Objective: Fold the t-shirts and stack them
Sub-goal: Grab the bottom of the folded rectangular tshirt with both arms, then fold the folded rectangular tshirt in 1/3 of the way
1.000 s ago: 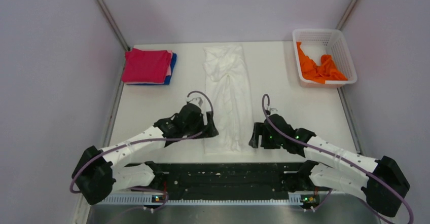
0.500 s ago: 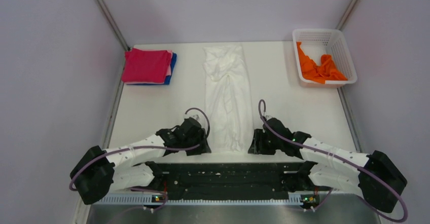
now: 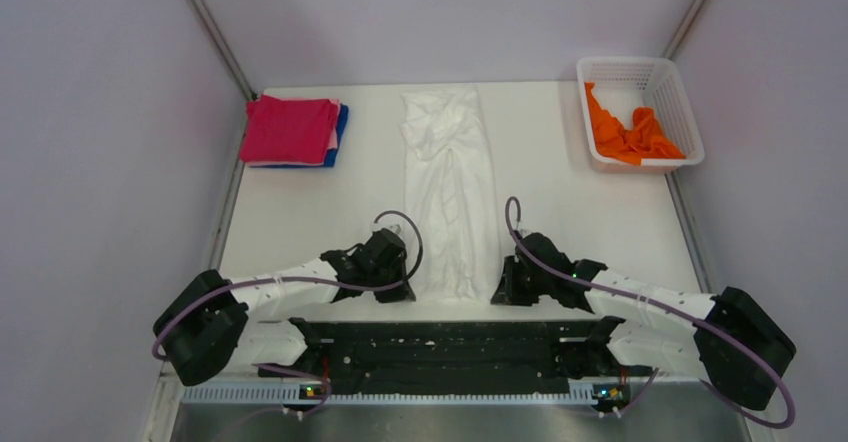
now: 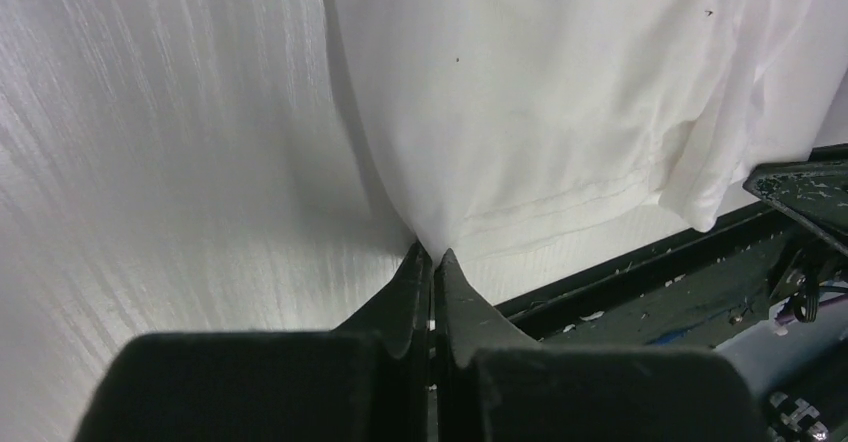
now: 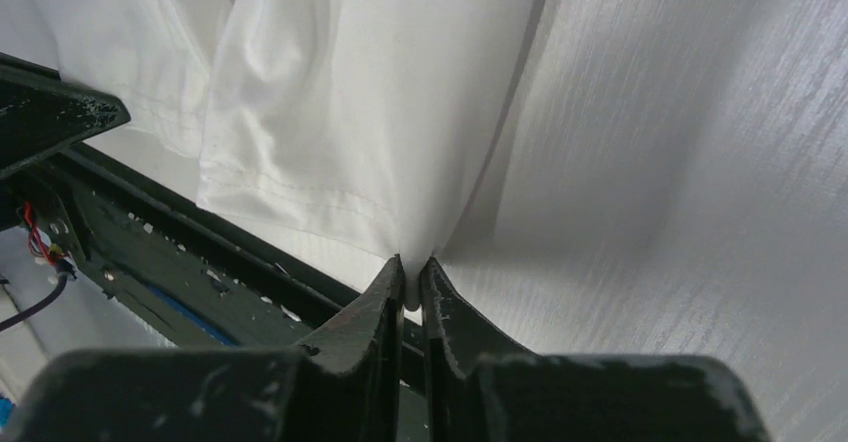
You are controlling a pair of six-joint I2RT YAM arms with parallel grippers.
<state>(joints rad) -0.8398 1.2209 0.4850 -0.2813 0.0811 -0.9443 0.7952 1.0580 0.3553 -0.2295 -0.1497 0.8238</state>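
My left gripper should go on bringing the hem forward before it releases past the t-shirt's middle (image 3: 448,160), as my grippers hold both hem corners (image 3: 419,295) with the white t-shirt straight ahead.
A white t-shirt (image 3: 450,192) lies folded into a long narrow strip down the middle of the table. My left gripper (image 3: 408,288) is shut on the near left corner of the white t-shirt's (image 4: 520,102) hem, the cloth pinched at my left gripper's (image 4: 432,254) tips. My right gripper (image 3: 497,290) is shut on the near right corner of the white t-shirt (image 5: 380,92), a fold of cloth caught at my right gripper's (image 5: 412,262) tips. A folded magenta-red t-shirt (image 3: 288,128) lies on a blue t-shirt (image 3: 342,128) at the back left. An orange t-shirt (image 3: 628,134) is crumpled in the basket.
A white lattice basket (image 3: 664,84) stands at the back right corner. The black base rail (image 3: 450,342) runs along the table's near edge just behind both grippers. Grey walls close in the left, right and back.
Both grippers came down and toward the near edge, to the white t-shirt's two near corners, and closed on the cloth. The shirt's near end now looks narrower.
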